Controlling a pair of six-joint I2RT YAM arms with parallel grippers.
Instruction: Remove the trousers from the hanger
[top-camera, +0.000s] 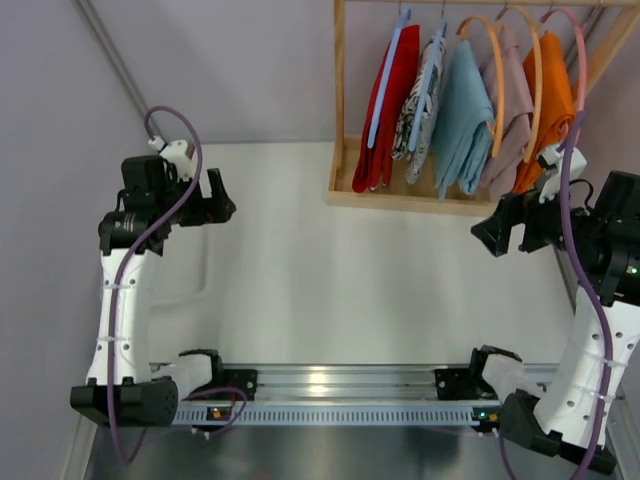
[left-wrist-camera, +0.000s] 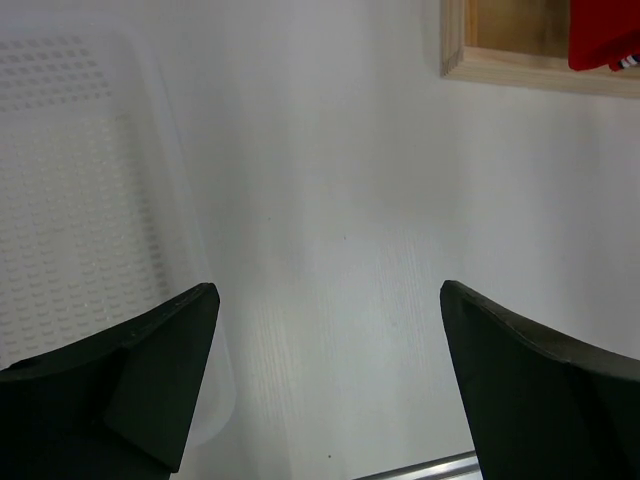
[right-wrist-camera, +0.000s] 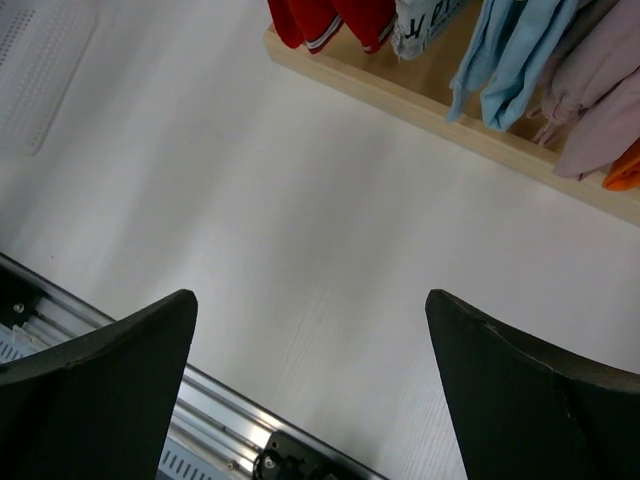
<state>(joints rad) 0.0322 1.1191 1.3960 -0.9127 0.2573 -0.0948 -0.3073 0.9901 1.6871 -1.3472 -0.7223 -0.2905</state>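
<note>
I can see that the blue hanger with the red trousers (top-camera: 374, 125) hangs outermost and faces my open left gripper, so I should go on reaching toward its front bar (top-camera: 386, 75) until my fingers are on both sides of the bar.
Several trousers hang side by side on hangers in a wooden rack (top-camera: 341, 90) at the back right: red (top-camera: 385, 110), white with black print (top-camera: 422, 100), light blue (top-camera: 462, 125), dusty mauve (top-camera: 510, 115) and orange (top-camera: 550, 100). Their lower ends show in the right wrist view, red (right-wrist-camera: 320, 20) and light blue (right-wrist-camera: 500, 60) among them. My left gripper (top-camera: 222, 205) hovers open over the left of the table, far from the rack. My right gripper (top-camera: 492, 235) hangs open just in front of the rack's right end, below the orange pair. Neither gripper holds anything (left-wrist-camera: 330, 300) (right-wrist-camera: 310, 305).
The rack's wooden base board (top-camera: 400, 197) lies on the white table. A white perforated tray (left-wrist-camera: 60, 200) sits at the table's left side under the left arm. An aluminium rail (top-camera: 330, 385) runs along the near edge between the arm bases.
</note>
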